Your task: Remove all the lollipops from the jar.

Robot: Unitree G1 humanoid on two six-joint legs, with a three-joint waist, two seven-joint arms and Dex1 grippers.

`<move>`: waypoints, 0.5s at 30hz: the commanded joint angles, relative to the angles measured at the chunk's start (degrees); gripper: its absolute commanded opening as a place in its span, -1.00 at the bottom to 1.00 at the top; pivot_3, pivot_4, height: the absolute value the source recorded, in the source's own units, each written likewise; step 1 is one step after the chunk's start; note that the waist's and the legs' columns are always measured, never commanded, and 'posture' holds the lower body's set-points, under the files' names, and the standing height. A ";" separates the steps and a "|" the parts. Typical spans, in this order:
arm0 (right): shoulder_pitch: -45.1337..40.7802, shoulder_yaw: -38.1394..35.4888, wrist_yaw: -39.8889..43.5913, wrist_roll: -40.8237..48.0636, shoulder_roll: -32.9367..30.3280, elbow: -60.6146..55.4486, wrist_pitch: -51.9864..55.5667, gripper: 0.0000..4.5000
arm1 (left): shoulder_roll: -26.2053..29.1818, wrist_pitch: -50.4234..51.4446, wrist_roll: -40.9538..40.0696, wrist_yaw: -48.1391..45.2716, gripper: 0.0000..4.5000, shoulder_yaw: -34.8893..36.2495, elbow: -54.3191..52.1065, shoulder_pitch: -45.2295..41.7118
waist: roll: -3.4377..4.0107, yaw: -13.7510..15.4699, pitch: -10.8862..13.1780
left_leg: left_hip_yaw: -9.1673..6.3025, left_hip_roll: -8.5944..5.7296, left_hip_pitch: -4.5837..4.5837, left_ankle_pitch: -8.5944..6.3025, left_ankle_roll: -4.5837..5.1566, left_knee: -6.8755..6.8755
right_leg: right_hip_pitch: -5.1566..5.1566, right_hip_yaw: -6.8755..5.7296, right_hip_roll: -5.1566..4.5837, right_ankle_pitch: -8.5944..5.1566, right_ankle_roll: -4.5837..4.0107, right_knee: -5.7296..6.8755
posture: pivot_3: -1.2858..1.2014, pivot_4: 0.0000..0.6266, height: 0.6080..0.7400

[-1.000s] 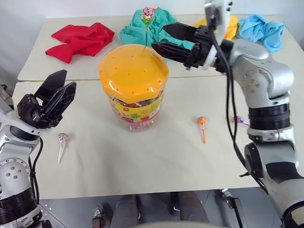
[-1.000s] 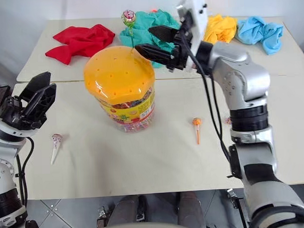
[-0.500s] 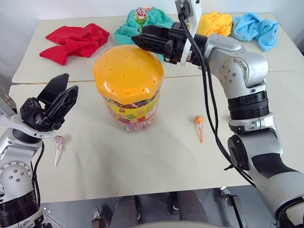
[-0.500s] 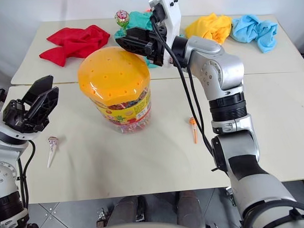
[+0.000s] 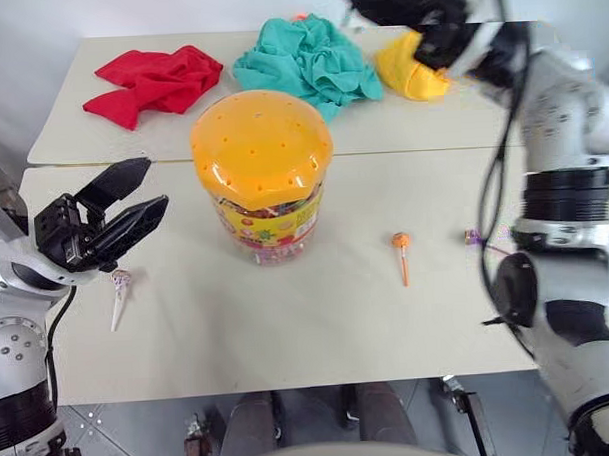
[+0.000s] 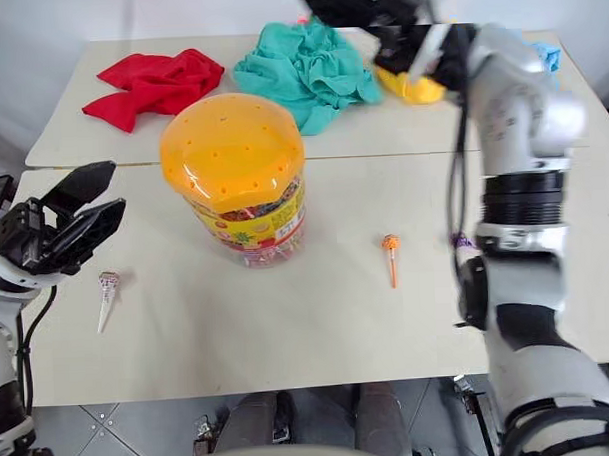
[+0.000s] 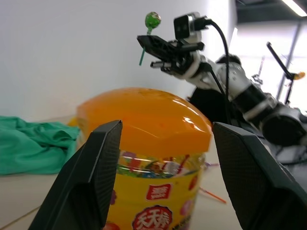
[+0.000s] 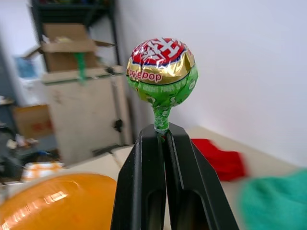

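Note:
My right gripper is holding the green lollipop (image 7: 153,20) clear of the jar's orange lid, so it should continue down toward the purple lollipop (image 5: 472,237) and release the green lollipop beside it.
The jar (image 5: 263,179), a clear tub with a wide orange lid dotted with holes, stands mid-table. My right gripper (image 8: 163,135) is raised beyond it, above the cloths at the back, shut on the green stick of a lollipop (image 8: 162,71) in a shiny green, gold and red wrapper, clear of the lid. The held lollipop (image 7: 152,20) also shows in the left wrist view. My left gripper (image 5: 151,185) hovers open to the jar's left, empty. Three lollipops lie on the table: a white-stick one (image 5: 119,295), an orange one (image 5: 401,253) and a purple one (image 5: 475,238).
Red (image 5: 154,78), teal (image 5: 309,58) and yellow (image 5: 409,76) cloths lie crumpled along the back table, and a blue cloth (image 6: 551,54) shows past my right arm. A seam (image 5: 402,152) runs between the two tables behind the jar.
My right gripper has shut on the green-stick lollipop that stood in the lid and has lifted it up and to the right, out of the jar. My left gripper has stayed open beside the jar.

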 commanded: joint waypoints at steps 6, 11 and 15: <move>19.97 8.18 12.20 -13.80 -25.50 -6.79 -1.61 -0.99 | 6.07 -3.83 8.23 -11.95 0.41 -4.08 -3.56 6.01 | 0.09 -0.16 0.05 | 0.35 0.04 0.05 -0.04 0.02 -0.04 | -0.09 0.12 0.00 0.00 0.00 -0.09 | 0.03 -0.52 1.00; 43.33 2.81 8.32 -16.89 -27.25 -7.75 -9.68 -0.99 | 4.06 -9.47 13.82 -12.66 0.41 -6.85 -0.15 4.91 | 0.03 0.21 0.01 | 0.43 0.09 0.13 -0.07 -0.03 -0.02 | -0.07 0.19 0.02 0.00 0.00 -0.09 | 0.03 -0.52 1.00; 48.78 1.53 4.15 -20.68 -25.23 -2.18 -18.89 -0.99 | 4.93 -9.84 15.31 -13.92 0.41 -8.13 1.84 4.25 | 0.09 0.14 0.00 | 0.51 0.05 0.15 -0.07 -0.01 0.12 | -0.01 0.28 0.01 0.00 0.00 -0.10 | 0.03 -0.52 1.00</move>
